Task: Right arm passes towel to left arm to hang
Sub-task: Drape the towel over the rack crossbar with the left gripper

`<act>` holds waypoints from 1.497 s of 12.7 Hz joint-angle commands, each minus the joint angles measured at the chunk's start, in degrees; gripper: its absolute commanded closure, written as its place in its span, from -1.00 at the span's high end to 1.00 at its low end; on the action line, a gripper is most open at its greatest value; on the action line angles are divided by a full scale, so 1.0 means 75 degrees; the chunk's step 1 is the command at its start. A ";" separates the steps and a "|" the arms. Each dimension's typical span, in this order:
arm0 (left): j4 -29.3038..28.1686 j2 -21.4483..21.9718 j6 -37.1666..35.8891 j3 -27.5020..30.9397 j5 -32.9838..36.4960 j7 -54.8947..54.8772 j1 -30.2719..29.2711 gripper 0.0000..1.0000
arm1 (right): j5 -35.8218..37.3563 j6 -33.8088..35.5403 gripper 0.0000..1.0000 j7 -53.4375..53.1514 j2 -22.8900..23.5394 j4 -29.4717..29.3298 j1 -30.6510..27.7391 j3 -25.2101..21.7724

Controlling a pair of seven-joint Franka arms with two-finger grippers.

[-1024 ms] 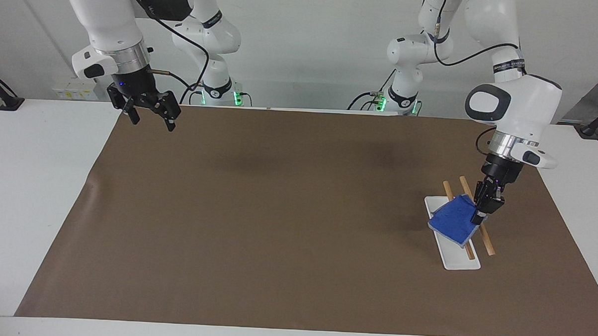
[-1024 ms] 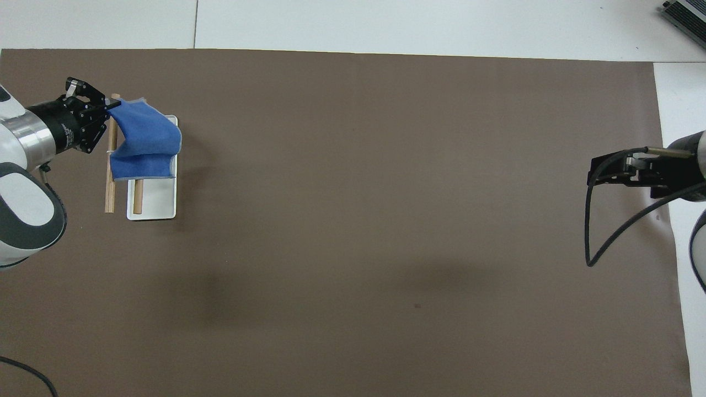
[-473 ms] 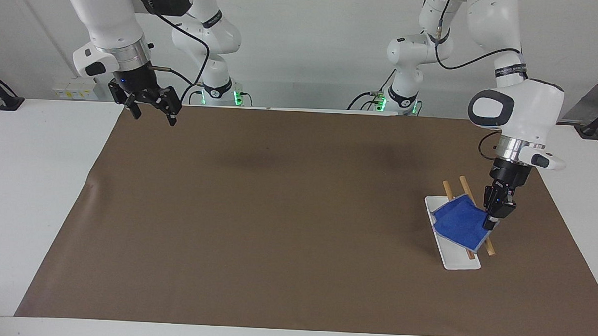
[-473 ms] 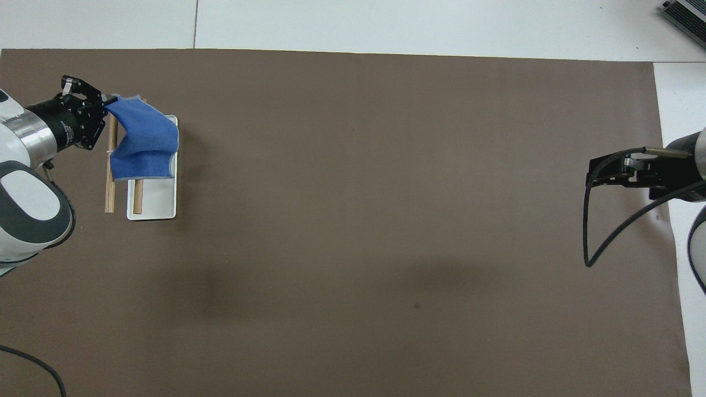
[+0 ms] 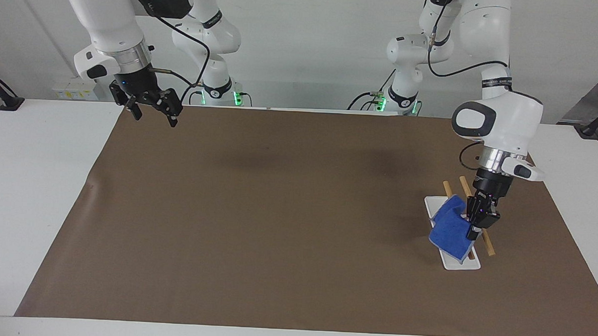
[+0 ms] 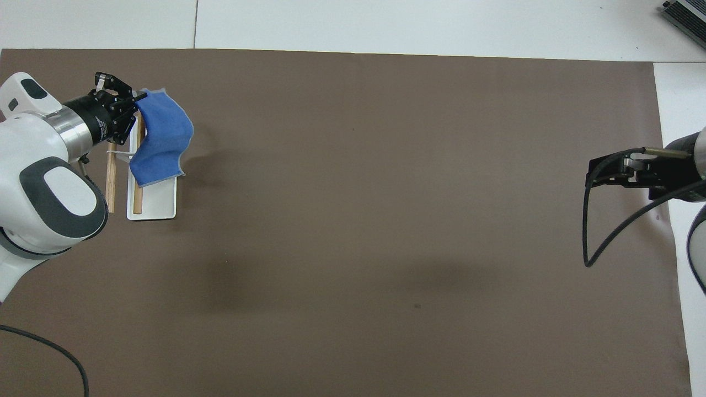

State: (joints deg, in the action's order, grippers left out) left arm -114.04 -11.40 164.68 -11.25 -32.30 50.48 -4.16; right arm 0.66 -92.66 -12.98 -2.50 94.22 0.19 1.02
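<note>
I should pull the towel's corner back across the outer wooden rod (image 5: 488,242) with my left gripper before I open that gripper, because the blue towel droops (image 6: 165,142) past the rods toward the mat's middle.
The blue towel (image 5: 448,228) hangs by one corner from my left gripper (image 5: 474,234), which is shut on that corner. It droops over the white-based rack (image 5: 462,264) and its two wooden rods (image 5: 487,246), covering their middle part. From above, the left gripper (image 6: 137,98) is over the rods (image 6: 111,182) and the towel (image 6: 162,138) spreads toward the table's middle. I cannot tell whether the cloth rests on a rod. My right gripper (image 5: 153,117) waits open and empty in the air over the mat's side edge at the right arm's end, seen from above (image 6: 591,175).
A brown mat (image 5: 277,212) covers most of the white table (image 5: 34,188). The rack's white base (image 6: 157,207) lies at the left arm's end. A black cable (image 6: 593,242) loops from the right wrist.
The left gripper has carried the towel across the rods toward the table's middle, and the cloth now hangs more bunched. The right gripper stayed at the same height.
</note>
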 commanded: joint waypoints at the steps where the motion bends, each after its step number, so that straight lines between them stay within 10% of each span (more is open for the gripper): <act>1: 0.0252 -0.0132 0.0132 0.0081 -0.0146 0.0125 0.0145 -1.00 | 0.0030 0.0074 1.00 0.0090 0.0017 -0.0059 0.0033 -0.0030; 19: 0.0252 0.0360 -0.1731 0.1371 -0.0122 -0.0883 -0.0253 -1.00 | 0.0158 0.0355 1.00 0.0195 -0.0006 -0.0129 0.0115 0.0005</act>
State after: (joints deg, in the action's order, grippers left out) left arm -112.36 -10.06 153.87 -1.57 -32.52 45.61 -6.33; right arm 0.66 -91.26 -12.98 -2.50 94.18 0.96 1.06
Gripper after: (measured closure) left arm 0.978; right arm 0.000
